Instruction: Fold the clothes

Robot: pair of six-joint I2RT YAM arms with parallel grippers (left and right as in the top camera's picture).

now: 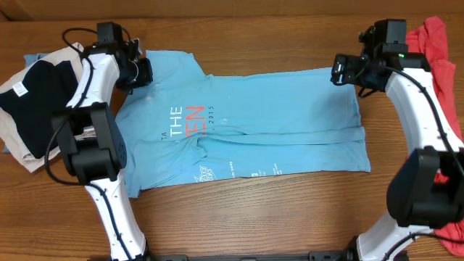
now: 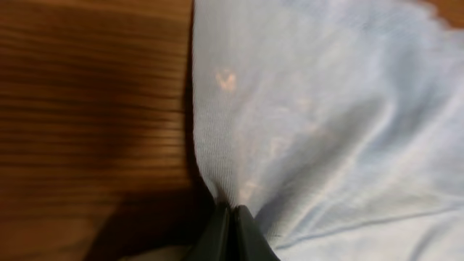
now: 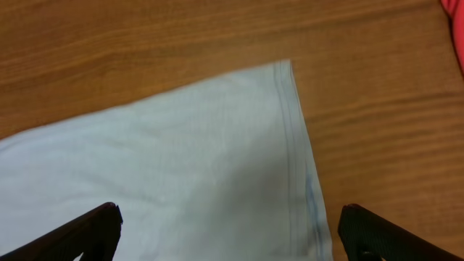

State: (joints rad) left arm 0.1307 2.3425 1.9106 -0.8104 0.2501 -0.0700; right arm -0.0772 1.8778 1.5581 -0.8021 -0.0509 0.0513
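The light blue T-shirt (image 2: pixel 279 87) will droop and double over in wrinkles when I fold it, because loose creases (image 2: pixel 355 148) run out from its pinched edge.
A light blue T-shirt (image 1: pixel 246 127) with "THE TEN" print lies spread flat on the wooden table, neck end to the left, hem to the right. My left gripper (image 1: pixel 142 72) is shut on the shirt's edge at its far left corner; the left wrist view shows the closed fingers (image 2: pixel 233 217) pinching the blue fabric (image 2: pixel 326 123). My right gripper (image 1: pixel 344 71) is open above the shirt's far right hem corner; in the right wrist view its fingers (image 3: pixel 228 228) straddle the hemmed corner (image 3: pixel 286 101) without touching it.
A pile of clothes, dark navy (image 1: pixel 40 101) over beige and blue, lies at the left edge. A red garment (image 1: pixel 435 43) lies at the far right; a bit shows in the right wrist view (image 3: pixel 457 29). Bare wood table (image 1: pixel 254 210) lies in front.
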